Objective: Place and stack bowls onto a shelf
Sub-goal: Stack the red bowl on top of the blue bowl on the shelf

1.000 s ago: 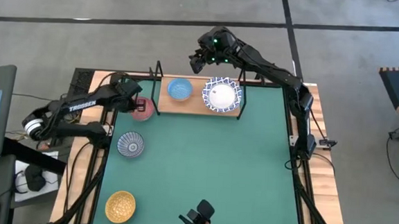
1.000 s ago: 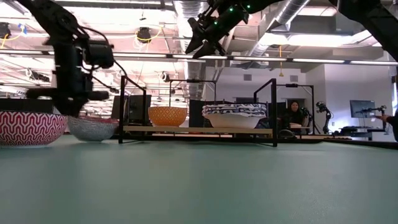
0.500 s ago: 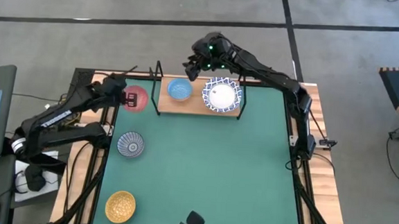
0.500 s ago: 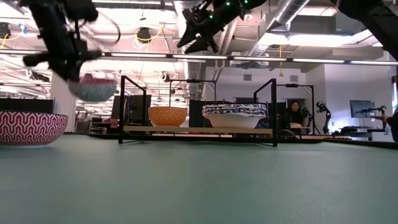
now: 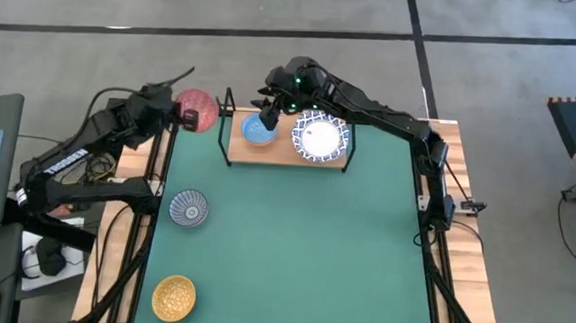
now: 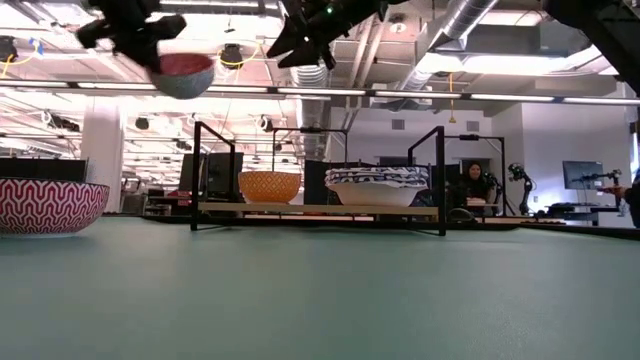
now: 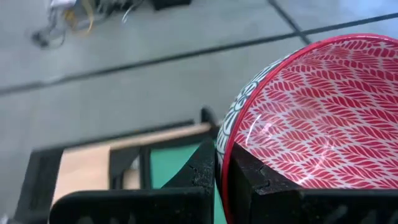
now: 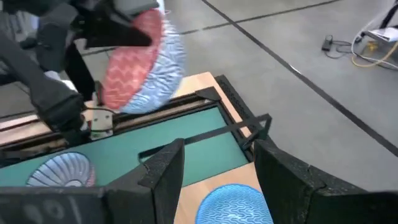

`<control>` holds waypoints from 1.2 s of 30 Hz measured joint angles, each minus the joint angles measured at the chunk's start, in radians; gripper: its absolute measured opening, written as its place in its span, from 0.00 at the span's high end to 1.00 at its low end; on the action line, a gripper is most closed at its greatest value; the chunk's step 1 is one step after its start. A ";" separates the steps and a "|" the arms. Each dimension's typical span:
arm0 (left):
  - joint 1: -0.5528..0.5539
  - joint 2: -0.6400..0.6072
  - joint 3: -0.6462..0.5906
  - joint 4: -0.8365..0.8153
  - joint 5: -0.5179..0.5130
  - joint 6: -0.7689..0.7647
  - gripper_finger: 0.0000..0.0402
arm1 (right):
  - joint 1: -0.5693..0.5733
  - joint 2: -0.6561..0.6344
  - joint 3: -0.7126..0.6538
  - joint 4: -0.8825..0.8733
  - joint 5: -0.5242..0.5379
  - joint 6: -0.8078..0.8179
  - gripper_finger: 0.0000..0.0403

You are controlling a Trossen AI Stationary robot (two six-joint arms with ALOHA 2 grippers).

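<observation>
The red bowl (image 5: 198, 110) looks wider than the open light blue bowl (image 5: 259, 131), so I expect the red bowl to cover the light blue bowl from above when I stack them.
My left gripper (image 5: 179, 115) is shut on the red bowl (image 5: 197, 108) and holds it in the air beyond the table's far-left corner, left of the shelf (image 5: 283, 153). The bowl also shows high up in the low view (image 6: 183, 72). My right gripper (image 8: 217, 168) is open and hovers over the shelf's left end, above the light blue bowl (image 5: 260, 131), touching nothing. A stack of white bowls with blue lattice rims (image 5: 321, 136) sits on the shelf board to its right. My left gripper pinches the red bowl's rim (image 7: 225, 155), one finger inside the bowl and one outside against its patterned wall. The fingers come at it from the table's left side. The bowl is lifted clear of everything and sits tilted in the hold (image 8: 140, 59).
The grey-blue patterned bowl (image 5: 188, 209) and the golden-yellow bowl (image 5: 173, 297) rest on the green mat (image 5: 293, 242) along its left side. The shelf's black wire posts (image 6: 197, 170) stand up at its ends. The mat's middle and right are bare.
My left gripper has lifted the red bowl off the table's far-left area, carrying it high up and toward the far edge, and the bowl has tipped. My right gripper has moved toward the table's left, from near the white stack to above the light blue bowl.
</observation>
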 joint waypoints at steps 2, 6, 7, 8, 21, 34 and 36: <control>-0.023 0.039 0.031 0.035 -0.009 0.037 1.00 | 0.003 -0.012 -0.001 0.019 0.000 0.003 0.46; -0.072 0.111 0.079 0.114 -0.038 0.111 1.00 | 0.007 -0.031 0.000 0.066 0.002 0.044 0.46; -0.085 0.127 0.090 0.136 -0.041 0.135 1.00 | 0.007 -0.032 0.000 0.071 0.002 0.053 0.46; -0.095 0.143 0.101 0.155 -0.043 0.156 1.00 | 0.007 -0.032 0.000 0.071 0.002 0.059 0.46; -0.198 0.288 0.180 0.293 -0.143 0.435 1.00 | 0.015 -0.048 0.000 0.139 0.004 0.092 0.46; -0.224 0.309 0.182 0.424 -0.205 0.569 1.00 | 0.033 -0.042 0.000 0.089 0.088 -0.013 0.46; -0.229 0.309 0.182 0.426 -0.195 0.569 1.00 | 0.034 -0.048 0.000 0.098 0.093 -0.052 0.46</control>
